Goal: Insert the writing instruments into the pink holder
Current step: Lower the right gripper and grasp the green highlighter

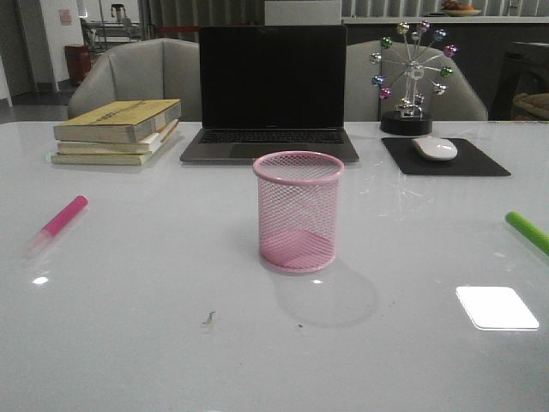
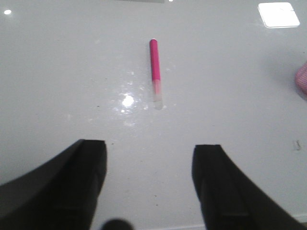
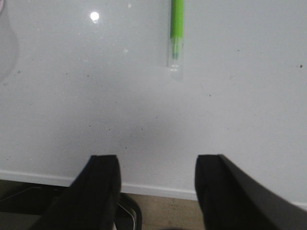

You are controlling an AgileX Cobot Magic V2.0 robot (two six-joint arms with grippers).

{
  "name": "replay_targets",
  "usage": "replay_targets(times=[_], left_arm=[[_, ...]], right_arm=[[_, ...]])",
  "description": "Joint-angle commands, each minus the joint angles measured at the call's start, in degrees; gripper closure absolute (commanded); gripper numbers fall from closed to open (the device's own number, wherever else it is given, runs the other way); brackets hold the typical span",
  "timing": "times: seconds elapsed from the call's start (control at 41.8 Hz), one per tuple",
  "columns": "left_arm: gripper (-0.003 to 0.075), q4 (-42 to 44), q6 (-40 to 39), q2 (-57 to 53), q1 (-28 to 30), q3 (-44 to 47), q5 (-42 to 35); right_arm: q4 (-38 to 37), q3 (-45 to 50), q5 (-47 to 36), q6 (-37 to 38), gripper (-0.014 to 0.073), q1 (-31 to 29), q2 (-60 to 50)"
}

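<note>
I expect the green marker [image 1: 529,233] to lean at an angle against the holder's rim when I put it in, because the pink holder's opening [image 1: 298,166] is wide and empty.
The pink wire-mesh holder [image 1: 298,210] stands upright and empty in the middle of the white table. A magenta marker [image 1: 57,223] with a pale cap lies flat at the table's left; the left wrist view shows this marker [image 2: 155,72] well ahead of my left gripper [image 2: 149,146], which is open and holds nothing. A green marker [image 1: 527,231] lies at the table's right edge. In the right wrist view the green marker [image 3: 176,33] lies ahead of my right gripper [image 3: 158,160], open and empty, over the table's near edge. Neither gripper shows in the front view.
Behind the holder sits an open laptop [image 1: 272,94]. A stack of books [image 1: 117,130] lies at the back left. At the back right are a white mouse [image 1: 435,148] on a black pad [image 1: 444,157] and a ball ornament [image 1: 412,77]. Two chairs stand behind the table.
</note>
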Motion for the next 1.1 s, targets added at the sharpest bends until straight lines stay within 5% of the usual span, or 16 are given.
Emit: replay_targets(times=[0.0,0.503,1.077], left_arm=[[0.0172,-1.4,0.5,0.2,-4.2,-1.8,-3.8],[0.0241,-1.7,0.5,0.2,-28.7,-1.8,-4.2],[0.0246,-1.7,0.5,0.2,-30.6,-1.8,-4.3]], right_arm=[[-0.9,-3.2,-4.9,0.1,0.0069,-0.3,4.2],[-0.9,-24.1,-6.1,1.2,0.0075,-2.1,35.6],[-3.7,-46.0,-3.1,1.1,0.0075,-2.7,60.6]])
